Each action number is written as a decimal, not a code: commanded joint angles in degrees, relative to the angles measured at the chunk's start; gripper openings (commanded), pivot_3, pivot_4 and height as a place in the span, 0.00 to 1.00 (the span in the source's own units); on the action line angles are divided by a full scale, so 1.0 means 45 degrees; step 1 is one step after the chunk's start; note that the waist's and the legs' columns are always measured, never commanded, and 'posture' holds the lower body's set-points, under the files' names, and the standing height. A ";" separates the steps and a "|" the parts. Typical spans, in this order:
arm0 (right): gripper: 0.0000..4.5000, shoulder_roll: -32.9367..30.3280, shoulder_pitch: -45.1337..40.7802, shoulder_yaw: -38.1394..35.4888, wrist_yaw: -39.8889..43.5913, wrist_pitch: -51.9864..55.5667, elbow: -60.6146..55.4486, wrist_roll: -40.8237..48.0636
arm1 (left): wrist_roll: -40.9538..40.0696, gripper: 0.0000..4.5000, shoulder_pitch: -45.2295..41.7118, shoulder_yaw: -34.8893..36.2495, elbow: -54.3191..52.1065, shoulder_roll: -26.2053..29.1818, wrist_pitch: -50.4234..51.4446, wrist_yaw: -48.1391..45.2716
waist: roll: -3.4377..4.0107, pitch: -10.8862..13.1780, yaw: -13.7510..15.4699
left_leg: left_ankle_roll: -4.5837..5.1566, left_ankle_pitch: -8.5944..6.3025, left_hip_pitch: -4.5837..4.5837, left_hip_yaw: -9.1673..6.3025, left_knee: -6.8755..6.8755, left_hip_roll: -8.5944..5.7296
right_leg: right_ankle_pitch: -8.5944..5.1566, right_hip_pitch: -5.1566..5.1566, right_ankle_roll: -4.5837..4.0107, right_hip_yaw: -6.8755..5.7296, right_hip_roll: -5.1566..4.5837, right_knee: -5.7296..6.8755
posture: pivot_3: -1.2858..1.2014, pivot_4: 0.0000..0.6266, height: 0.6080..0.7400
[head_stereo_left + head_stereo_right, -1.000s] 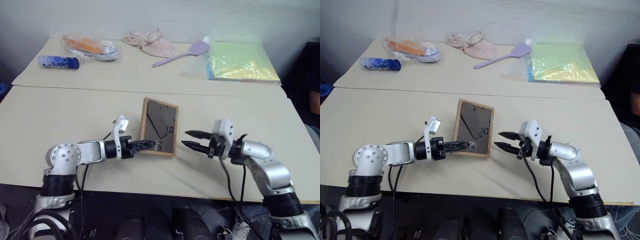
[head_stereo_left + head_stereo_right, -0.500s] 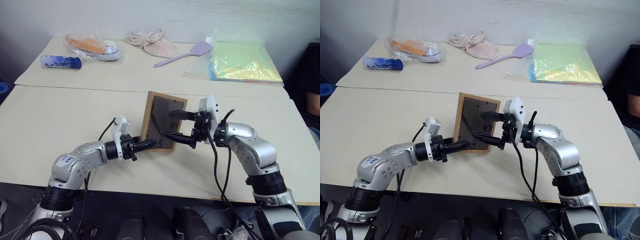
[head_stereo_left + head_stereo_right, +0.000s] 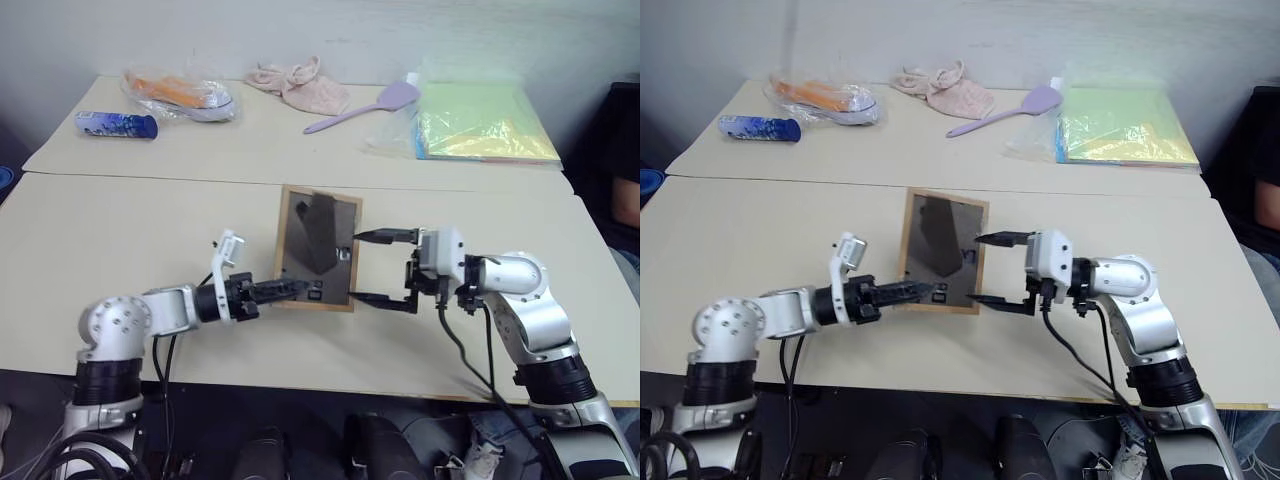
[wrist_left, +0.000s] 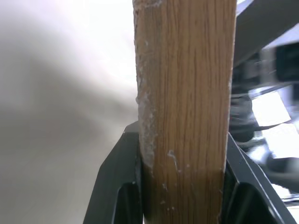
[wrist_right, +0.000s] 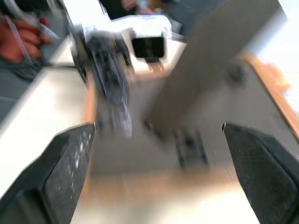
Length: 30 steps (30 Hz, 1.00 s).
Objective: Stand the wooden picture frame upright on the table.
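The frame's dark grey back (image 3: 344, 222) is toward me in my left gripper, so my right gripper should grab the frame's side edge (image 3: 356, 258) and turn the frame so that its front faces me.
The wooden picture frame (image 3: 318, 248) is in the middle of the near table (image 3: 120, 230), tilted up with its dark grey back facing me. Its stand flap (image 3: 320, 222) sticks out from that back. My left gripper (image 3: 296, 290) reaches in from the left and is shut on the frame's left edge. In the left wrist view the light-wood edge (image 4: 184, 93) is clamped between the two black fingers (image 4: 117, 191). My right gripper (image 3: 372, 268) is open wide at the frame's right edge, one finger above the other, holding nothing. The right wrist view looks onto the back panel (image 5: 210, 112).
On the far table lie a blue bottle (image 3: 117, 124), a plastic bag with orange items (image 3: 180, 92), a pink cloth (image 3: 300, 85), a purple spatula (image 3: 365, 105) and a yellow-green folder (image 3: 485, 125). A seam (image 3: 150, 176) runs between the tabletops.
My right gripper came in from the right to the frame's back, opened wide and rolled, then drew back to the right edge. The frame, still in the left gripper, has turned straighter.
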 commanded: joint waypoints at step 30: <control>0.38 0.0395 -0.3245 0.0828 -0.9973 -1.2809 0.7729 -1.0487 | -0.8928 0.49 -0.0048 -0.1930 0.0974 0.2081 -0.1490 0.4900 | -0.0014 0.0011 -0.0079 | -0.0033 0.0021 0.0010 -0.0007 0.0012 0.0007 | -0.0004 0.0000 -0.0007 0.0007 0.0003 0.0012 | 0.52 0.24 1.00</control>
